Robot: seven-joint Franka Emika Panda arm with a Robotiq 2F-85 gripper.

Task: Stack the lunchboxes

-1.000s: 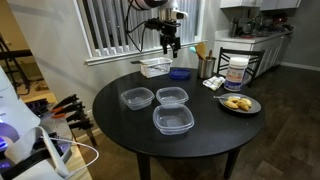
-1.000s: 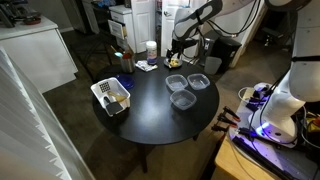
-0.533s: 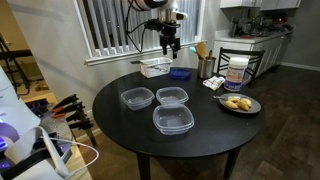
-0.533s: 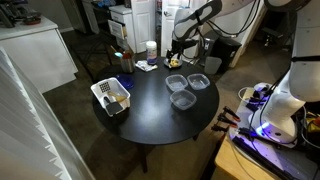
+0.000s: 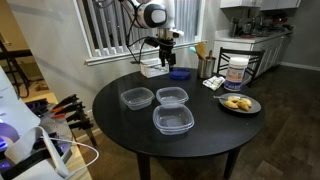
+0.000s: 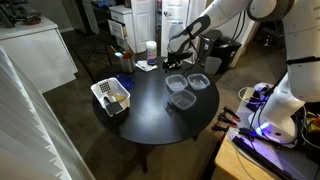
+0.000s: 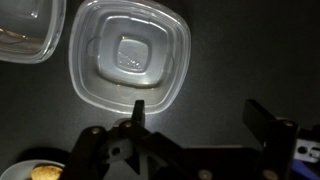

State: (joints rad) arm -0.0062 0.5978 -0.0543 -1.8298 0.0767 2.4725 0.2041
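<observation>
My gripper's open fingers line up, one with the lunchbox's inside (image 7: pixel 134 56), the other with clear table, so I should keep lowering them until they straddle the lunchbox's rim (image 7: pixel 184 70).
Three clear lunchboxes lie apart on the round black table in both exterior views: one (image 5: pixel 137 97) (image 6: pixel 176 82), one (image 5: pixel 172 97) (image 6: pixel 198 80) and one (image 5: pixel 173 120) (image 6: pixel 182 100). None is stacked. My gripper (image 5: pixel 167 60) (image 6: pixel 172 55) hangs above the far side of the table, open and empty. In the wrist view one lunchbox (image 7: pixel 128 55) lies below and ahead of the left finger (image 7: pixel 138 108), and part of another lunchbox (image 7: pixel 25 30) shows at the top left. The gripper (image 7: pixel 200 115) has bare table between its fingers.
A white tray (image 5: pixel 155 67) and a small blue container (image 5: pixel 180 73) sit at the table's far edge. A plate of food (image 5: pixel 239 103) and jars (image 5: pixel 236 70) stand to one side. A white basket (image 6: pixel 113 97) sits on the table's other side.
My arm has come down and forward from high above the white tray toward the table. The lunchboxes have not moved.
</observation>
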